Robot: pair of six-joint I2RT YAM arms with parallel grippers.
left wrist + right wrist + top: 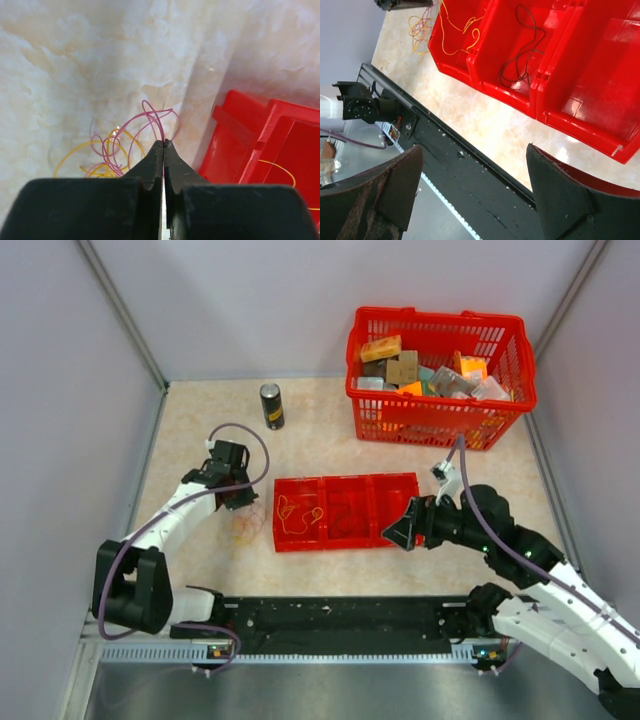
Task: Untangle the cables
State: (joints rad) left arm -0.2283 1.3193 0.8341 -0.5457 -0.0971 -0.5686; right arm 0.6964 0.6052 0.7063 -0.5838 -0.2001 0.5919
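The pink-red cable in my left gripper is looped through the yellow-orange cable (114,141), so my right gripper should take hold of the yellow-orange cable while my left gripper pulls away.
My left gripper (163,143) is shut on a strand of the pink-red cable (150,116), which rises from a small tangle with the yellow-orange cable (82,146) on the table. The tangle (245,528) lies just left of the red three-part tray (398,483). Another yellow cable (298,511) lies in the tray's left compartment, and a dark thin cable (520,47) lies in the middle one. My right gripper (398,536) hangs open and empty over the tray's near right edge. I see no pale whitish cable.
A red basket (440,415) full of small items stands at the back right. A dark can (271,405) stands at the back left. A black rail (340,620) runs along the near edge. Grey walls close in both sides.
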